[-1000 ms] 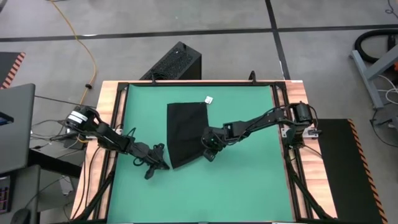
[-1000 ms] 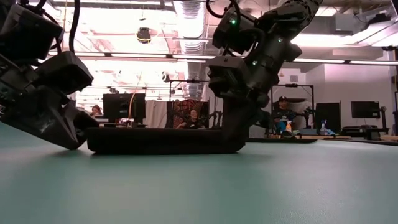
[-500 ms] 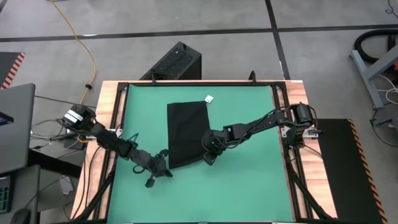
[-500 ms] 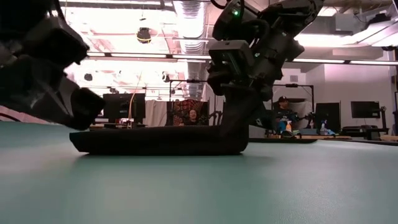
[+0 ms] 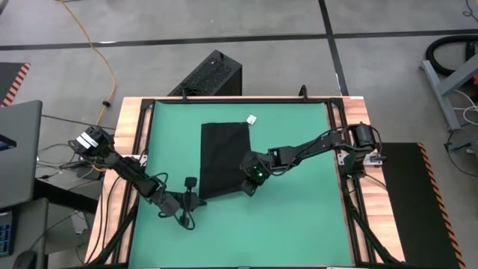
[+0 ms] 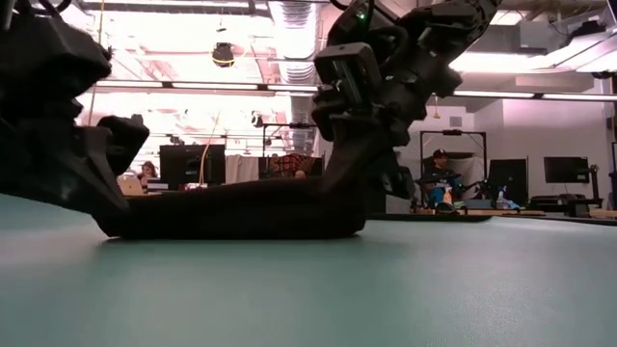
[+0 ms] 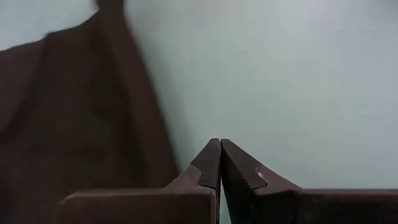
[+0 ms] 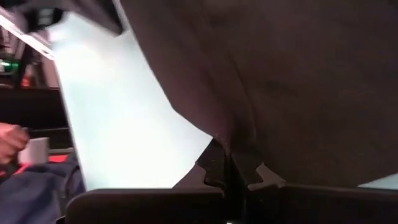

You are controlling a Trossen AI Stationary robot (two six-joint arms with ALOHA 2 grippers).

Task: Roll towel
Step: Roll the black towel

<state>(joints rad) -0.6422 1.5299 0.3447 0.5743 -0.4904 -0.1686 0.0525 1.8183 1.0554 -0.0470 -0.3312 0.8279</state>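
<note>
The towel's raised corner [image 8: 229,118] is bunched up in my slanted right gripper, so my left gripper should hold down the towel's other near corner [image 5: 208,196] before my right gripper grips again straighter.
The black towel [image 5: 224,157] lies spread on the green mat [image 5: 299,217], with its white tag [image 5: 251,118] at the far right corner. My right gripper [image 5: 248,188] is shut on the towel's near right corner. In the low view that end [image 6: 337,188] slopes up off the mat while the rest [image 6: 222,220] lies flat. My left gripper [image 5: 199,200] is shut and holds nothing. It stands low over the mat just beside the towel's near left corner. In the left wrist view its fingertips [image 7: 219,146] are over bare mat, with the towel [image 7: 74,124] to one side. My right gripper pinches the towel's near right corner [image 8: 233,134] between its two fingers. The fingers slant down at it from the table's right side. That corner is raised off the mat and the cloth runs down from it to the flat part. One layer or several, I cannot tell.
A wooden frame [image 5: 138,149] borders the mat. A black box [image 5: 209,75] stands on the floor beyond the far edge, and a laptop [image 5: 19,149] sits to the left. People [image 6: 439,178] sit in the room behind. Bare mat lies to the towel's right.
My left gripper has swung toward the table's near edge and rolled about its own line, staying shut beside the towel's near left corner. My right gripper has tipped a little, and the towel's near right end now rises in a longer slope while the rest stays flat.
</note>
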